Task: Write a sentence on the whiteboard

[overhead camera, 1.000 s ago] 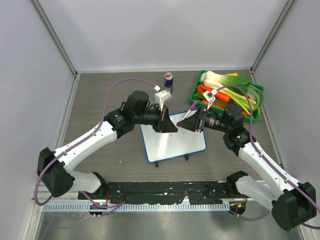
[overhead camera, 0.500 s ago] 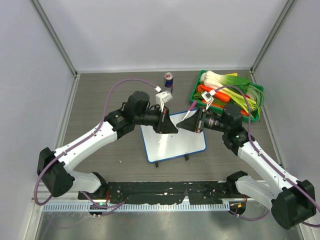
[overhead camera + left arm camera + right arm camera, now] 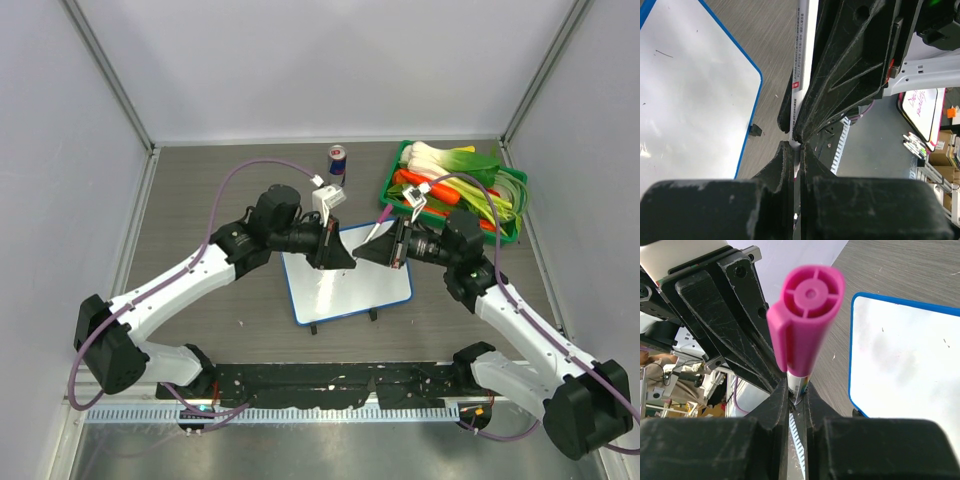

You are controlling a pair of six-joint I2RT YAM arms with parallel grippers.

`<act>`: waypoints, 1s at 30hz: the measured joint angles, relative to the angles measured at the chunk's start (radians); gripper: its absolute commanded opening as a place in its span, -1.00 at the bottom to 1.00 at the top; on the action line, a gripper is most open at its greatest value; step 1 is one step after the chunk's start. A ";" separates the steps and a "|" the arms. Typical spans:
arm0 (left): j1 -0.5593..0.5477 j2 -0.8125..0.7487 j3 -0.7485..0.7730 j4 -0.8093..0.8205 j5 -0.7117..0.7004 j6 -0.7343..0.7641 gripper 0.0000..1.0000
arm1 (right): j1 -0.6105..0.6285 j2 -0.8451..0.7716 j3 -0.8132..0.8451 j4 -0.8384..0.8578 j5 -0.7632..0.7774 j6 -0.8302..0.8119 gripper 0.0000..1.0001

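Observation:
I should open my left gripper and back it toward the whiteboard's near side edge (image 3: 289, 285) before writing, because it crowds the marker's lower end (image 3: 796, 146) below my right gripper.
The whiteboard (image 3: 345, 290) sits mid-table, blue-rimmed, its face (image 3: 690, 90) (image 3: 905, 355) bare but for tiny specks; a small board with pink handwriting shows at the right of the left wrist view. Above its far edge both grippers meet tip to tip on one marker (image 3: 377, 226). My left gripper (image 3: 345, 257) (image 3: 796, 145) is shut on the marker's white printed barrel (image 3: 802, 50). My right gripper (image 3: 362, 253) (image 3: 796, 392) is shut on the same barrel just below the magenta cap (image 3: 807, 315), which points at the right wrist camera. In the left wrist view the right gripper's fingers (image 3: 850, 65) fill the space beyond.
A drink can (image 3: 338, 160) stands behind the board. A green crate (image 3: 512, 232) of leeks and carrots sits at the back right, close to the right arm. The board's two black feet (image 3: 314, 327) face the arm bases. Grey walls close in both sides.
The right gripper has closed onto the marker that the left gripper holds. Both arms have shifted only slightly, staying over the board's far edge.

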 measured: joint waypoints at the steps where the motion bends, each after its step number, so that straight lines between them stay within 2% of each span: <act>1: 0.000 0.000 -0.001 0.000 -0.005 0.000 -1.00 | 0.000 -0.004 -0.003 0.000 0.003 0.000 -0.99; 15: -0.024 -0.023 -0.003 -0.005 -0.059 0.000 -0.99 | 0.004 -0.061 -0.038 0.023 0.023 0.005 -0.98; 17: -0.024 -0.023 -0.003 -0.005 -0.066 -0.001 -0.68 | 0.005 -0.063 -0.039 0.023 0.030 0.009 -0.99; 18: -0.025 -0.024 -0.003 -0.005 -0.072 -0.002 -0.41 | 0.005 -0.063 -0.039 0.023 0.034 0.010 -0.99; 19: -0.026 -0.025 -0.003 -0.005 -0.083 -0.002 -0.03 | 0.005 -0.064 -0.039 0.022 0.040 0.012 -0.99; 20: -0.026 -0.026 -0.003 -0.006 -0.099 -0.005 0.13 | 0.005 -0.068 -0.040 0.020 0.047 0.011 -0.98; 23: -0.007 -0.047 -0.003 -0.041 -0.168 -0.020 0.43 | 0.004 -0.100 -0.043 -0.010 0.084 0.009 -0.99; 27: 0.022 -0.108 -0.015 -0.062 -0.249 -0.041 0.67 | 0.003 -0.167 -0.059 -0.037 0.152 0.008 -0.99; 28: 0.027 -0.131 -0.024 -0.066 -0.274 -0.051 0.99 | 0.003 -0.178 -0.060 -0.047 0.167 0.008 -0.98; 30: 0.038 -0.176 -0.051 -0.074 -0.321 -0.061 0.99 | 0.003 -0.190 -0.060 -0.055 0.192 0.005 -0.99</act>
